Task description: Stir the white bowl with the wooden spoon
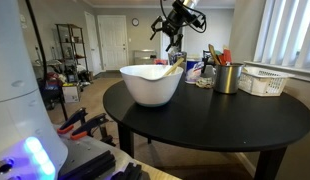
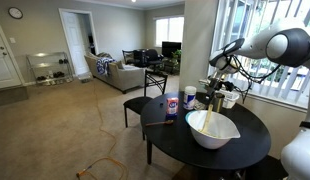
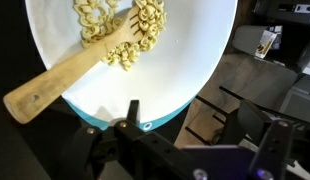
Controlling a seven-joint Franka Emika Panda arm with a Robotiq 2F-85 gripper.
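Note:
Next, my open gripper swings across and turns to line up with the handle's end [image 3: 25, 101], because the wooden spoon's handle [image 3: 71, 73] slants away beside it at the bowl's rim.
The white bowl [image 1: 152, 84] stands on the round black table [image 1: 220, 125], and it also shows in the other exterior view [image 2: 213, 129]. In the wrist view the bowl [image 3: 195, 40] fills the top and holds pale pasta [image 3: 120, 30]. The wooden spoon [image 3: 60, 78] lies in the bowl with its head among the pasta and its handle over the rim. In the exterior views the spoon [image 2: 206, 121] leans in the bowl. My gripper [image 1: 176, 33] hangs above the bowl's far side, apart from the spoon. In the wrist view the gripper [image 3: 207, 130] is open and empty.
A metal cup [image 1: 227, 78] of coloured-handled utensils and a white slotted basket [image 1: 263, 80] stand by the window. A blue-labelled canister [image 2: 189, 95] and a sugar box sit at the table's far edge. A dark chair [image 2: 145, 96] stands beside the table.

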